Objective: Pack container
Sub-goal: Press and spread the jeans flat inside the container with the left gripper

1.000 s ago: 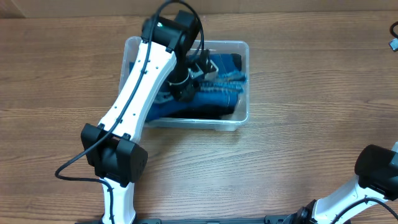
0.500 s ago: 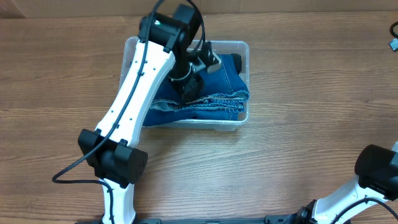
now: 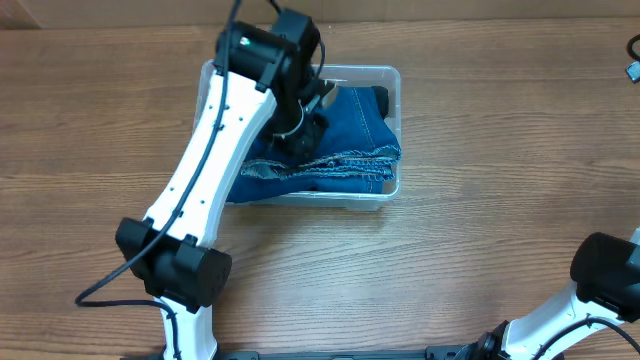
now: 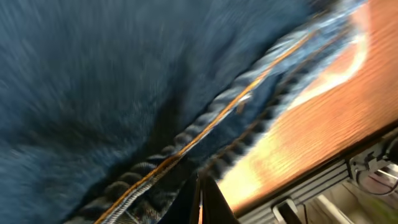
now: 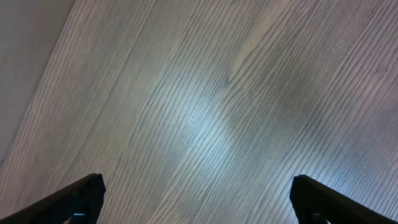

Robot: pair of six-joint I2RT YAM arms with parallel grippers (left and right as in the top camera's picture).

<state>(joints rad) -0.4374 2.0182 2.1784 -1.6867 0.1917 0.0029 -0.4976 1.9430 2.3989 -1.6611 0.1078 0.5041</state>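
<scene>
The hem of the jeans pokes out over the container's rim [image 3: 394, 155] at the front corner, so the robot's left gripper should pull the hem back in and settle it behind the container's front side [image 3: 340, 184].
The container [image 3: 394, 76] is a clear plastic tub at the back middle of the wooden table. Folded blue jeans [image 3: 352, 132] with orange stitching lie in it, and a hem runs along its front to the right side. My left gripper [image 3: 305, 135] is down inside the tub on the jeans. In the left wrist view its fingers [image 4: 200, 194] are pressed together, tips against the denim [image 4: 112, 81], with no fabric seen between them. My right gripper [image 5: 199, 199] is open and empty above bare table. The overhead view shows the right arm only in part.
The left arm [image 3: 215, 150] reaches from the front edge across the tub's left side and hides it. A small dark object [image 3: 633, 68] lies at the far right edge. Wooden table surrounds the tub on all sides.
The jeans have spread out to the front right and now cover part of the tub's right rim. My left gripper has risen slightly within the tub. The right arm has not moved.
</scene>
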